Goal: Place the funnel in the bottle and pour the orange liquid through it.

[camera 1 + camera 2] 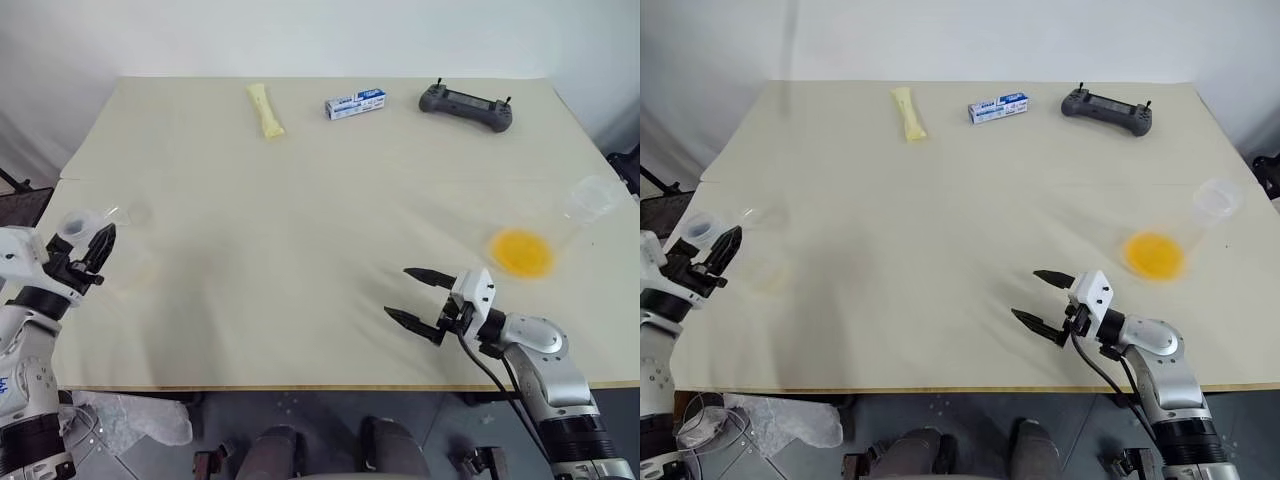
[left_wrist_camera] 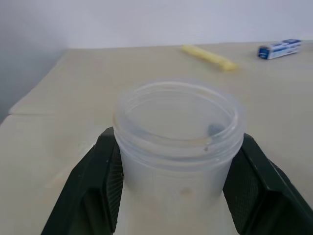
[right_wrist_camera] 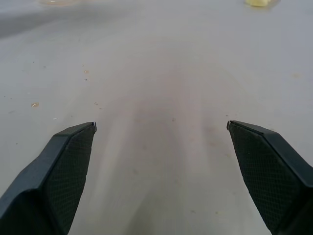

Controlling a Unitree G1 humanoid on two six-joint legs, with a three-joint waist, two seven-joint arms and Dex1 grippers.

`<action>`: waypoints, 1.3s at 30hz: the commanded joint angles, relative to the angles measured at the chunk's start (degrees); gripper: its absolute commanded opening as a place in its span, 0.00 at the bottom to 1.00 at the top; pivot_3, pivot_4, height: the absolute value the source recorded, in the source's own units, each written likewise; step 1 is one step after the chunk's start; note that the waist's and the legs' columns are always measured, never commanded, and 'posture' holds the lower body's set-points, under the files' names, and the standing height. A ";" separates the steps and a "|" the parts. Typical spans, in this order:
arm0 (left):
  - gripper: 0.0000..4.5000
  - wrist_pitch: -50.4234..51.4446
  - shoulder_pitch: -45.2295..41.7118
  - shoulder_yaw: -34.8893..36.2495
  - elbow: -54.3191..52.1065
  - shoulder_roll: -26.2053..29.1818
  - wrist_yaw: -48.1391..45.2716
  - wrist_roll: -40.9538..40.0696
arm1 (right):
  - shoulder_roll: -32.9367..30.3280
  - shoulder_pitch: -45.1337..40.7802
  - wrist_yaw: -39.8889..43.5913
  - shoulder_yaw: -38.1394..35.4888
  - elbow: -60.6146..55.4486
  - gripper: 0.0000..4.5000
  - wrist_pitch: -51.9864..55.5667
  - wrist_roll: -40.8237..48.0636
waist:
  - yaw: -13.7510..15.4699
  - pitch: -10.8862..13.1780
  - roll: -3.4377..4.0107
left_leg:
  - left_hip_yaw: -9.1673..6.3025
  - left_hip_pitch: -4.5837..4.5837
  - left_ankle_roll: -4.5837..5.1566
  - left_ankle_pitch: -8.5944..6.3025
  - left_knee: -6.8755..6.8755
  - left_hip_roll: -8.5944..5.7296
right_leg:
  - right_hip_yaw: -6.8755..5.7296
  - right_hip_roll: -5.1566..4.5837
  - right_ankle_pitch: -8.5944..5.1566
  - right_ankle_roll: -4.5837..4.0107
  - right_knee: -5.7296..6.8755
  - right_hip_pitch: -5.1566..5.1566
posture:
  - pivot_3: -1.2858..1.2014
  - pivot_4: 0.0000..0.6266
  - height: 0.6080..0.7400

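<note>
The bottle's opening (image 1: 701,229) faces up and the middle of the table (image 1: 949,258) is free, so my left gripper should keep going toward that spot and let go of the bottle standing there.
The bottle (image 2: 178,166) is clear; its wide-rimmed neck stands between my left gripper's (image 1: 102,255) two black fingers, which rest against both sides of it. Its rim (image 1: 76,226) shows at the table's left edge, and its body is hard to make out. A faint clear shape (image 1: 128,214) lies just beyond it; I cannot tell if it is the funnel. The orange liquid (image 1: 520,253) sits in the base of a clear flask (image 1: 593,198) at the right. My right gripper (image 1: 397,292) is open and empty near the front edge, left of that flask.
Along the far side of the cream table (image 1: 300,200) lie a pale yellow packet (image 1: 265,110), a blue-and-white box (image 1: 355,104) and a grey controller (image 1: 466,105). A crumpled clear bag (image 1: 135,420) lies below the front left corner.
</note>
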 commanded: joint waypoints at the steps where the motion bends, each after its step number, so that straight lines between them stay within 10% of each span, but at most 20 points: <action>1: 0.52 -0.76 -8.66 -7.53 -0.54 1.85 -8.72 -0.51 | -0.60 -0.02 -1.04 -2.05 -4.25 1.00 -0.32 1.20 | 0.31 0.00 0.00 | -0.06 -0.07 0.00 0.00 0.13 -0.01 | -0.02 0.01 0.01 0.01 0.01 0.00 | 0.52 0.24 1.00; 14: 0.52 -1.22 -33.42 -29.04 18.64 -9.48 -30.57 4.52 | -2.45 4.69 -5.53 -5.69 -17.26 1.00 4.55 3.29 | 0.13 0.03 -0.05 | 0.22 -0.13 0.01 -0.01 0.19 0.06 | 0.05 0.24 0.03 0.07 0.05 -0.08 | 0.52 0.24 1.00; 30: 0.52 -9.95 -43.57 -33.09 38.29 -17.21 -38.53 12.86 | -1.75 13.99 -13.33 -7.80 -26.73 1.00 4.80 2.61 | 0.23 0.06 -0.11 | 0.26 -0.79 0.07 0.02 0.44 0.08 | 0.06 0.31 0.07 0.12 0.12 -0.61 | 0.52 0.24 1.00; 36: 0.96 -12.16 -43.91 -31.30 39.06 -18.77 -36.68 13.19 | -2.01 14.54 -13.79 -8.18 -26.75 1.00 4.27 2.55 | 0.27 0.06 -0.11 | 0.24 -0.80 0.11 0.04 0.46 0.07 | 0.07 0.29 0.09 0.16 0.12 -0.59 | 0.52 0.24 1.00; 39: 0.99 -8.22 -43.60 -30.60 37.14 -18.28 -36.66 12.00 | -2.32 14.55 -13.20 -8.40 -26.35 1.00 3.85 2.70 | 0.24 0.06 -0.11 | 0.23 -0.80 0.11 0.04 0.46 0.07 | 0.07 0.29 0.09 0.17 0.12 -0.60 | 0.52 0.24 1.00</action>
